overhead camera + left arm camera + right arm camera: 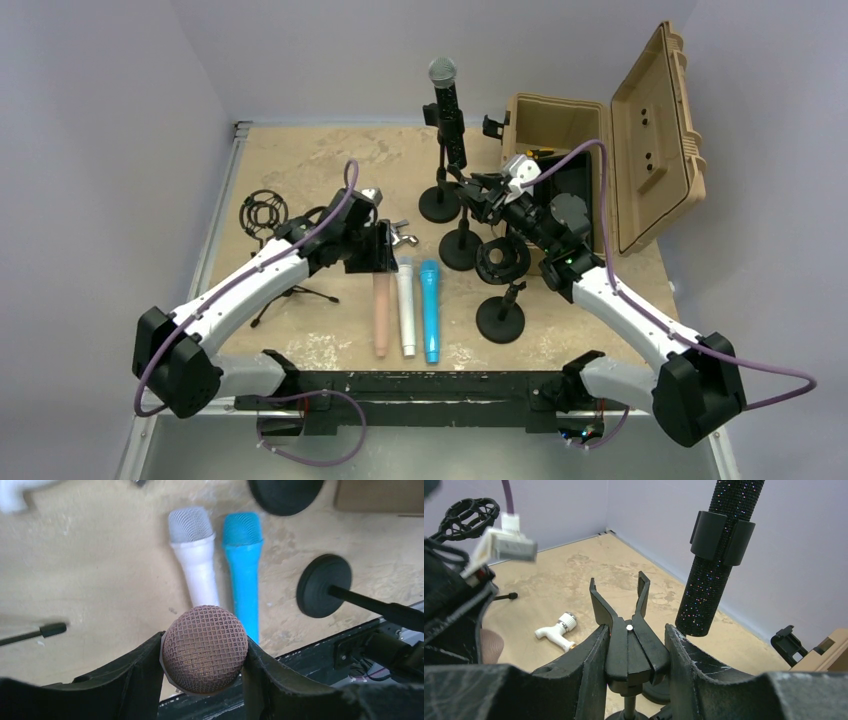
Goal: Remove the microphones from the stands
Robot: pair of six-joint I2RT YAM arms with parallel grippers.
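Observation:
My left gripper should keep lowering the rose-pink microphone (381,322), which is parallel to the white microphone above a clear strip (152,555) of surface, until it rests there, then release.
A rose-pink microphone (380,312) is held up off the table by my left gripper, beside a white one and a blue one. My left gripper (377,258) is shut on its mesh head (205,655), one finger on each side, as the left wrist view (204,641) shows. My right gripper (480,196) is shut on the empty black clip (629,647) of a small round-based stand (459,250); the clip's two prongs stand open with nothing in them. A black glitter microphone (447,108) sits upright in another stand's clip at the back, also in the right wrist view (719,555).
The white microphone (406,310) and the blue microphone (430,312) lie side by side. An open tan case (640,130) stands at the back right. More round-based stands (500,320) are near the middle. A shock mount (263,212) and a white fitting (556,629) lie to the left.

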